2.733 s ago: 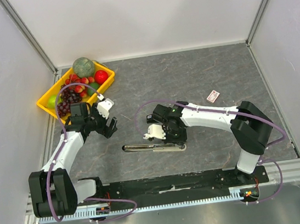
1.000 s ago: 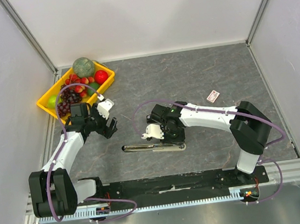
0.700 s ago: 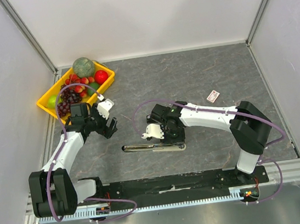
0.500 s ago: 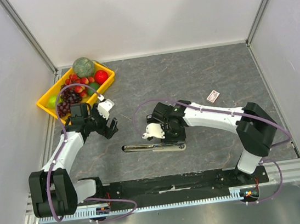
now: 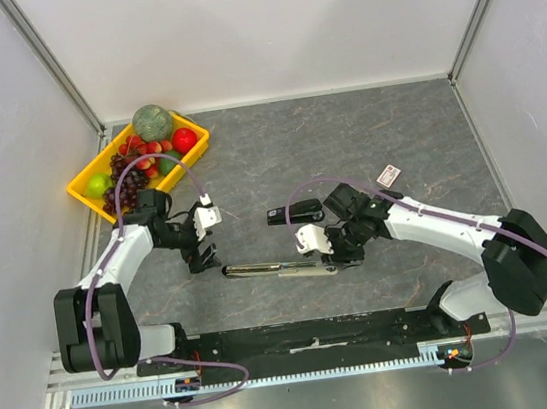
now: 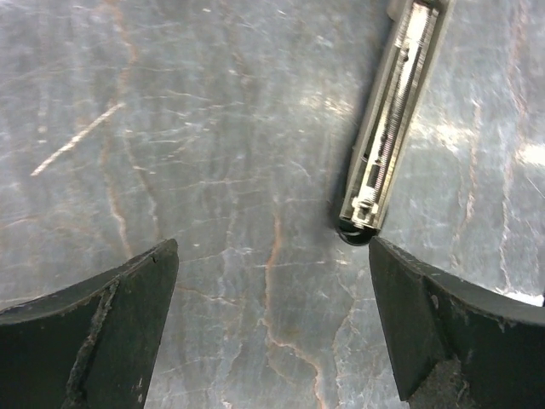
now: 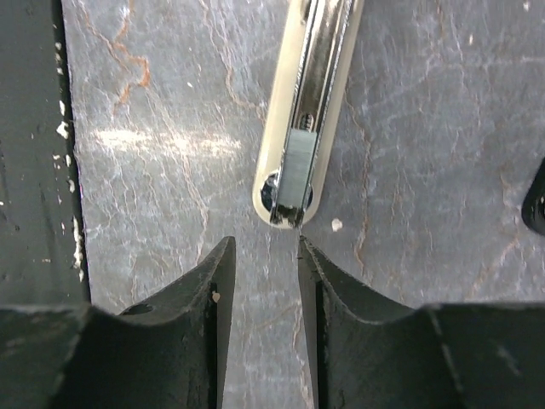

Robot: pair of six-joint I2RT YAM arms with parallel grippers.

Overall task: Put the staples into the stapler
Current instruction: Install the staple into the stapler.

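My left gripper should move next toward the stapler's free black end point(image 5: 227, 270) and close there, as the grey staples point(image 7: 297, 160) are lying in the channel.
The stapler point(image 5: 282, 268) lies opened out flat near the table's front, its metal channel facing up. My left gripper point(image 5: 201, 258) is wide open just past the stapler's left end. In the left wrist view that end point(image 6: 361, 228) lies ahead of my gripper point(image 6: 272, 328), nearer the right finger. My right gripper point(image 5: 345, 256) sits at the stapler's right end, jaws a narrow gap apart with nothing between. In the right wrist view the channel's end point(image 7: 291, 183) lies just ahead of my gripper point(image 7: 264, 245). The small white-and-red staples box point(image 5: 388, 175) lies at the right.
A yellow tray point(image 5: 78, 193) of fruit stands at the back left. A black oblong piece point(image 5: 292, 214) shows just behind the stapler beside my right wrist. The black base rail point(image 7: 30, 170) runs along the near edge. Grey walls close three sides.
My right gripper has moved right, to just past the stapler's right end. My left gripper has swung forward to the stapler's left end. The stapler has not moved.
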